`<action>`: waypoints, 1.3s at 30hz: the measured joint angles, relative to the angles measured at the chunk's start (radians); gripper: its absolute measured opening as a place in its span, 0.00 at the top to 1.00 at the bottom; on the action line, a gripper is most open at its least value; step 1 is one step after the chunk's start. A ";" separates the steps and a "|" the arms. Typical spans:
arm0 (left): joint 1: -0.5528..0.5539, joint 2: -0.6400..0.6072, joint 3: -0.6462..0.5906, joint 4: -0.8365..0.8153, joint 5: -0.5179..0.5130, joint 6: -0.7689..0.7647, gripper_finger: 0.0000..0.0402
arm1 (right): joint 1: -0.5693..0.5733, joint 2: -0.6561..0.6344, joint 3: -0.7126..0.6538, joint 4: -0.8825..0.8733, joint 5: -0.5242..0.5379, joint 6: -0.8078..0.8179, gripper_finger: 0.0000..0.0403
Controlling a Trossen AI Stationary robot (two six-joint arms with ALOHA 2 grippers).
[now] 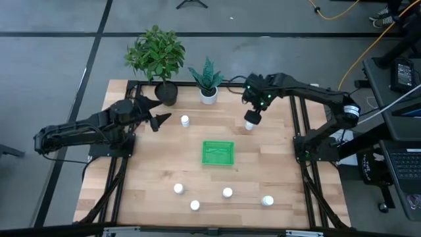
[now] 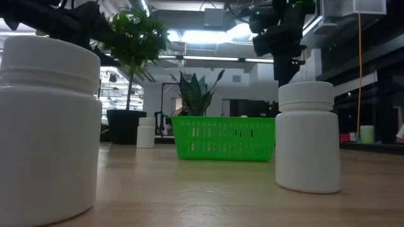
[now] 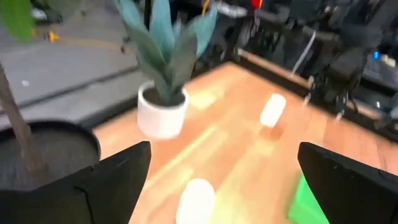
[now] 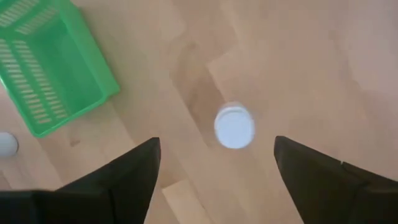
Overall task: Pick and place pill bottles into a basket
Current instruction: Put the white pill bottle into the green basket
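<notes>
The upright pill bottle (image 4: 234,127) stands by itself, lined up with the gap between the right gripper's open fingers, so the robot should continue to lower the fingers until they straddle its sides (image 1: 248,126).
Several white pill bottles stand upright on the wooden table. One (image 1: 185,120) stands just right of my left gripper (image 1: 160,120) and shows low between its open fingers (image 3: 196,199). Another (image 1: 250,124) stands beneath my right gripper (image 1: 252,113), which points down and hangs above it, open; the bottle's cap (image 4: 234,127) shows between the fingers, which are clear of it. The green basket (image 1: 218,152) sits at the table's middle. Several more bottles (image 1: 227,193) stand near the front edge.
A black pot with a leafy plant (image 1: 166,92) and a white pot with a spiky plant (image 1: 208,94) stand at the table's far edge, between the two grippers. Two of the front bottles (image 2: 307,135) loom large in the low view, on either side of the basket (image 2: 224,137).
</notes>
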 joint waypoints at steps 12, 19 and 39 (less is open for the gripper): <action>0.000 0.027 0.000 -0.072 0.015 0.038 0.00 | 0.032 0.002 -0.235 0.150 0.067 0.152 0.22; 0.000 0.034 0.000 -0.065 0.066 -0.011 0.00 | 0.032 0.002 -0.262 0.209 0.110 0.150 0.22; 0.000 0.036 0.000 0.009 0.067 -0.043 0.00 | 0.029 0.107 -0.262 0.284 0.111 0.042 0.22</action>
